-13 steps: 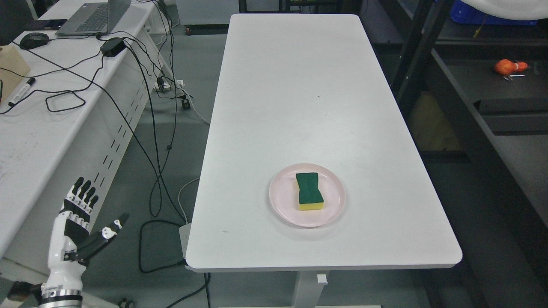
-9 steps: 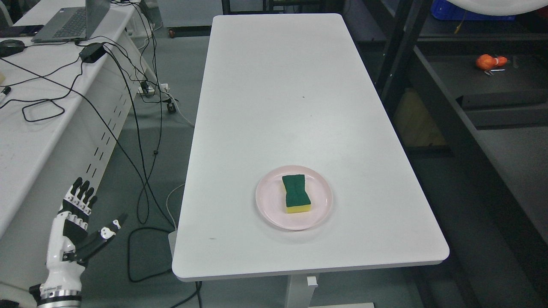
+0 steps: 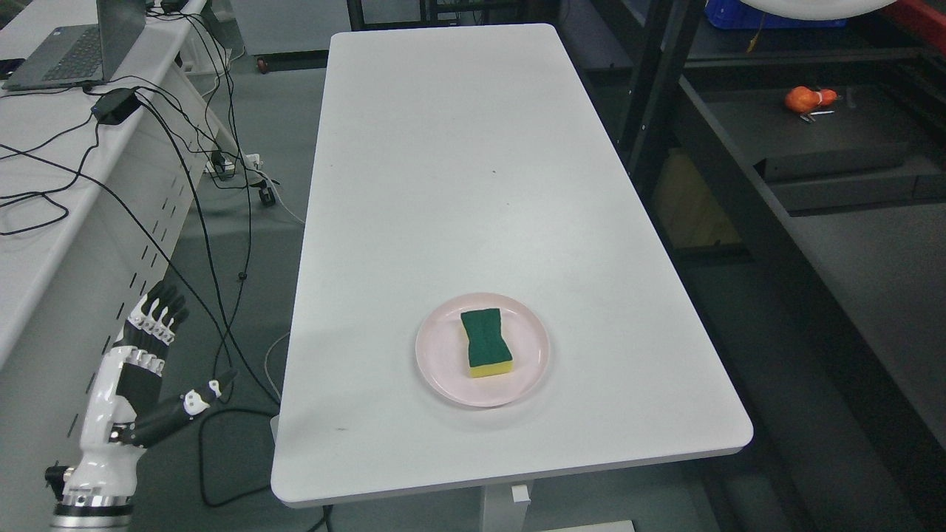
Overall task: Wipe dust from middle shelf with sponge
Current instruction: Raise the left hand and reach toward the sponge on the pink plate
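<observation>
I expect the sponge [image 3: 485, 338] to fold in and bulge around my fingers when I lift it, because it gets narrower at its waist above a yellow base [image 3: 491, 369].
A sponge [image 3: 485, 342] with a green scouring top and a yellow base lies on a pink plate [image 3: 443, 362], near the front of a long white table [image 3: 458, 185]. My left hand [image 3: 177, 355] hangs at the lower left, beside the table and well left of the plate, with its fingers spread and holding nothing. A dark metal shelving unit [image 3: 776, 214] stands along the right side. My right hand does not show.
An orange object [image 3: 809, 98] rests on a dark shelf board at the upper right. A second white desk [image 3: 44, 192] at the left carries a laptop [image 3: 70, 48] and tangled black cables [image 3: 199, 192] that hang down to the floor.
The whole picture has shifted left, so the camera has turned to the right. The sponge and plate lie where they were on the table. My left hand stays open.
</observation>
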### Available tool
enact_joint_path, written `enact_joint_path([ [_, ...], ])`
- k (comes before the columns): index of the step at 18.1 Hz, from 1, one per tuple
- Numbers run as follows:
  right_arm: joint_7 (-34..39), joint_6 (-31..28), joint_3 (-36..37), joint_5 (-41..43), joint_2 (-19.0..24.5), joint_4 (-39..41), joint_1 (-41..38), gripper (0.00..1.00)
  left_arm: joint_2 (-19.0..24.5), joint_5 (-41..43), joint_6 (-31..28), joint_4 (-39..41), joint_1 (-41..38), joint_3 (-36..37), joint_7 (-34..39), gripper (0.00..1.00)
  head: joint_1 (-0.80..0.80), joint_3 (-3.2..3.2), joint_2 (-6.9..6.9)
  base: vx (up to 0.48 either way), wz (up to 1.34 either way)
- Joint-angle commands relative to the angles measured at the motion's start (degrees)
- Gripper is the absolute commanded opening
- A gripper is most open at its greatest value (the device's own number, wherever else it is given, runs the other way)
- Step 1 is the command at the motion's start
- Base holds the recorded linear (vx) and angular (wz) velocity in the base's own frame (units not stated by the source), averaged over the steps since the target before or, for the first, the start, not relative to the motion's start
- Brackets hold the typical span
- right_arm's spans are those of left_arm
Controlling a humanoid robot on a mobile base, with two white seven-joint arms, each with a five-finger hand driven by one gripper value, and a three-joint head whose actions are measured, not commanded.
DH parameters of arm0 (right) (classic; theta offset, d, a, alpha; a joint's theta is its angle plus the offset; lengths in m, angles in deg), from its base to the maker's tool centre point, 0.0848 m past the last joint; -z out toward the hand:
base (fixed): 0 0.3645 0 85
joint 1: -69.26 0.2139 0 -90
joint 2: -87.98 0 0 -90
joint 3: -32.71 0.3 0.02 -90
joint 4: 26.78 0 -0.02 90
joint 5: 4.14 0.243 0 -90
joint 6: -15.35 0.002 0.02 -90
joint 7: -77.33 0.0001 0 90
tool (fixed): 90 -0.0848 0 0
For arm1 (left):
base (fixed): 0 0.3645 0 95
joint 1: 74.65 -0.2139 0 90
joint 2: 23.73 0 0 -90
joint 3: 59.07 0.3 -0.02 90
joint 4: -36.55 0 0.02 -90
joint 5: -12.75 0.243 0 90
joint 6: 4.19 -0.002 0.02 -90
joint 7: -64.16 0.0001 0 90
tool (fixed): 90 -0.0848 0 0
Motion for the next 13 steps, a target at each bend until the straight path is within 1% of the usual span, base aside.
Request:
enact_joint_path([
  [1,-0.27,-4.15,0.00,0.00,-1.00,1.00,0.00,1.00,7.66,6.96,2.74,-1.15,2.61,-1.90,-3.02,0.98,0.00,0.00,0.00,-0.002,-0.02],
  [3,-0.26,-4.15,0.00,0.00,-1.00,1.00,0.00,1.00,10.74,12.48,3.26,-2.90,7.33,-3.74,-4.25,0.97,0.00,0.00,0.00,-0.001,0.01],
  [6,-0.26,-4.15,0.00,0.00,-1.00,1.00,0.00,1.00,15.48,28.81,9.92,-7.56,16.91,-4.28,-7.41,0.97,0.00,0.00,0.00,0.000,0.00],
  [8,-0.27,-4.15,0.00,0.00,-1.00,1.00,0.00,1.00,17.42,37.70,14.41,-9.32,21.76,-3.49,-7.59,0.97,0.00,0.00,0.00,0.000,0.00],
  [10,-0.27,-4.15,0.00,0.00,-1.00,1.00,0.00,1.00,18.31,45.70,18.19,-10.38,26.76,0.18,-7.60,0.97,0.00,0.00,0.00,0.000,0.00],
  [11,-0.26,-4.15,0.00,0.00,-1.00,1.00,0.00,1.00,18.75,50.00,20.04,-10.56,29.74,3.33,-7.60,0.97,0.00,0.00,0.00,0.000,0.00],
  [13,-0.26,-4.15,0.00,0.00,-1.00,1.00,0.00,1.00,18.93,56.78,21.81,-10.56,32.40,8.17,-7.60,0.97,0.00,0.00,0.00,0.000,0.00],
])
